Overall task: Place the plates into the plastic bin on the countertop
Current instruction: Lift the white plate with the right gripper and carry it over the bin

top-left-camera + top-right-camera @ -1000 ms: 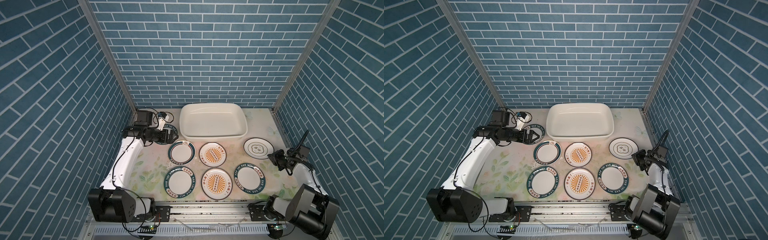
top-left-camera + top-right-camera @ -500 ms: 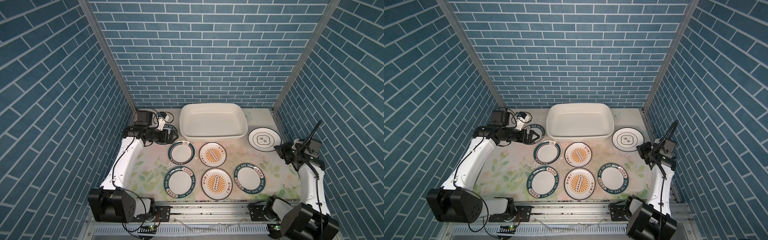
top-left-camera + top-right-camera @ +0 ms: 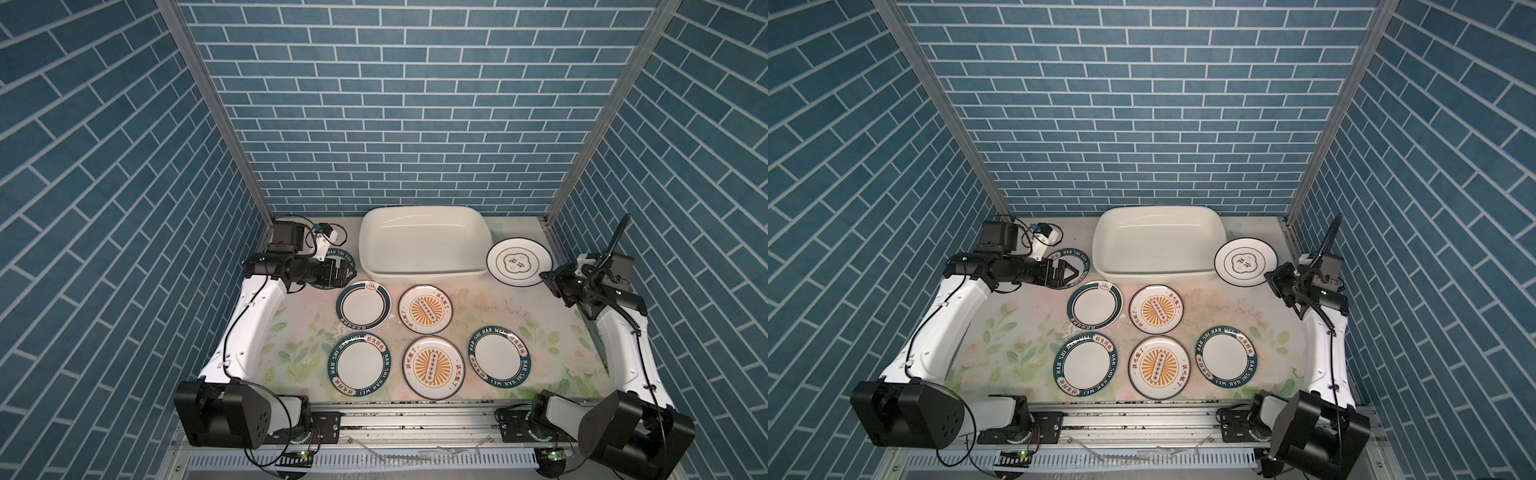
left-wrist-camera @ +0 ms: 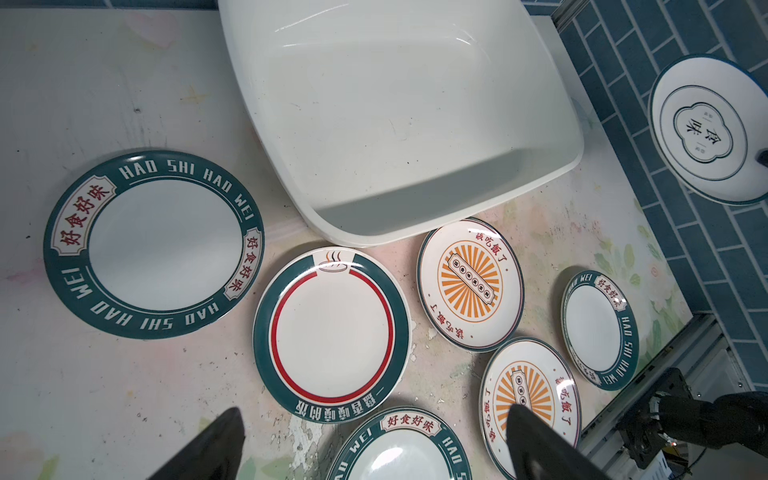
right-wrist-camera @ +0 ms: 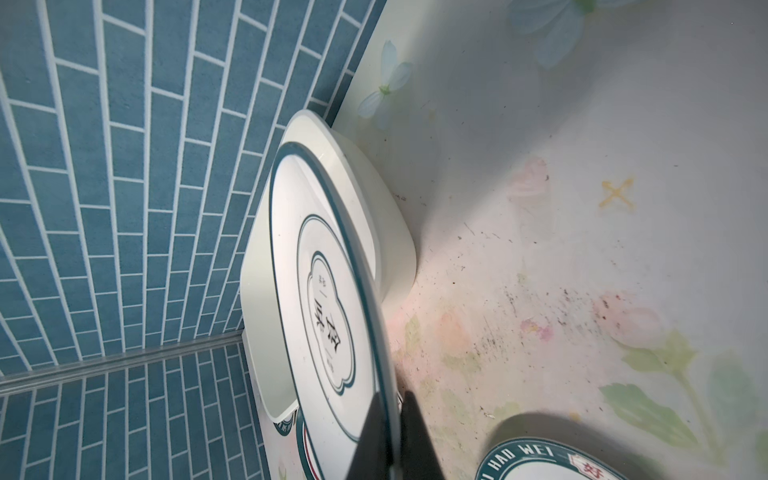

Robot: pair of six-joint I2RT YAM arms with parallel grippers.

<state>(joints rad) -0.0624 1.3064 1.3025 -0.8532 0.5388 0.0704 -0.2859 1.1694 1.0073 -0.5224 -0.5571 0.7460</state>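
My right gripper is carrying the black-ringed plate face up with its free edge (image 3: pixel 489 257) toward the empty bin, and should keep carrying it in until it nears the bin's bottom (image 3: pixel 426 244).
The plastic bin (image 3: pixel 424 272) stands empty at the back of the countertop (image 3: pixel 307 345). My right gripper (image 3: pixel 547 279) is shut on the rim of the black-ringed plate (image 3: pixel 519 262) and holds it raised beside the bin's right end; the right wrist view shows that gripper (image 5: pixel 392 399) pinching the plate (image 5: pixel 324 291) edge. Two orange sunburst plates (image 3: pixel 425 309) (image 3: pixel 433 368) and three teal-rimmed plates (image 3: pixel 363 305) (image 3: pixel 360 370) (image 3: pixel 500 361) lie flat in front of the bin. My left gripper (image 3: pixel 1073 272) hovers open over another teal-rimmed plate (image 3: pixel 1077 257) left of the bin. Nothing is between its fingers (image 4: pixel 220 444).
Blue brick walls (image 3: pixel 399 124) close in the back and both sides. A metal rail (image 3: pixel 415 419) with both arm bases runs along the front edge. Bare countertop lies at the left front and at the right of the plates.
My right gripper has lifted the black-ringed plate off the countertop and carried it back and up beside the bin's right end. The left arm has not moved.
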